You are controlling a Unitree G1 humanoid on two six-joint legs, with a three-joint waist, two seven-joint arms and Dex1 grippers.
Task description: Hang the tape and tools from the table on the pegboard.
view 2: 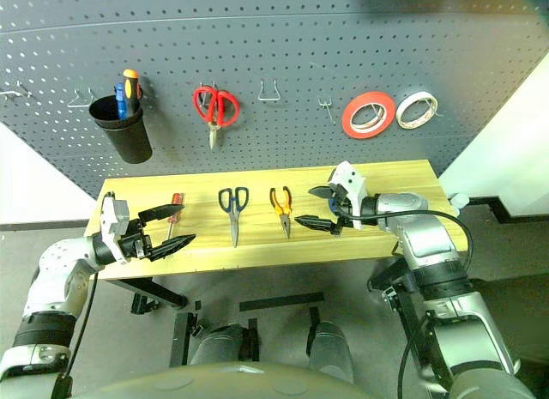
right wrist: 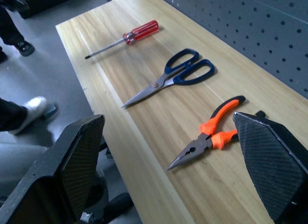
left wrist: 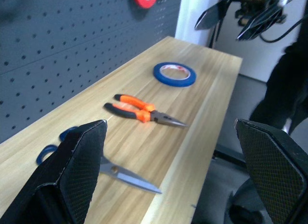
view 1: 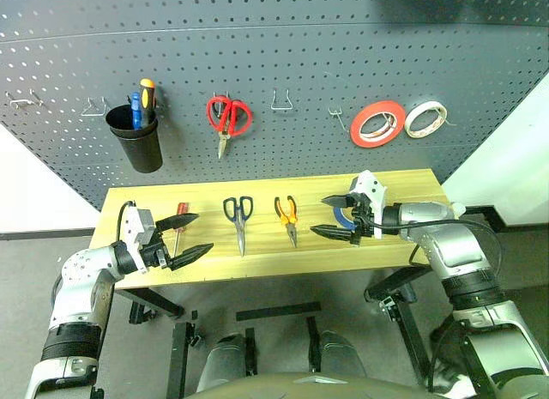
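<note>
I should keep lowering my open right gripper until a finger stands inside the blue tape's hole (left wrist: 174, 73), then close it, as the blue tape (left wrist: 161, 78) lies clear of the pliers.
On the light wooden table (view 1: 403, 183) lie, from left to right, a red-handled screwdriver (right wrist: 127, 37), dark-handled scissors (view 1: 238, 214), orange-and-black pliers (view 1: 287, 214) and the blue tape (left wrist: 174, 73). My left gripper (view 1: 202, 233) hovers open at the table's left front, just in front of the screwdriver, holding nothing. My right gripper (view 1: 319, 216) is open above the table's right part, right over the tape, which it partly hides in the head views. Behind the table rises the dark grey pegboard (view 1: 300, 56).
On the pegboard hang a black cup (view 1: 137, 142) with an orange and a blue screwdriver, red scissors (view 1: 227, 117), a red-orange roll (view 1: 377, 123) and a white roll (view 1: 425, 117). Bare wire hooks (view 1: 283, 100) sit between them and at the far left.
</note>
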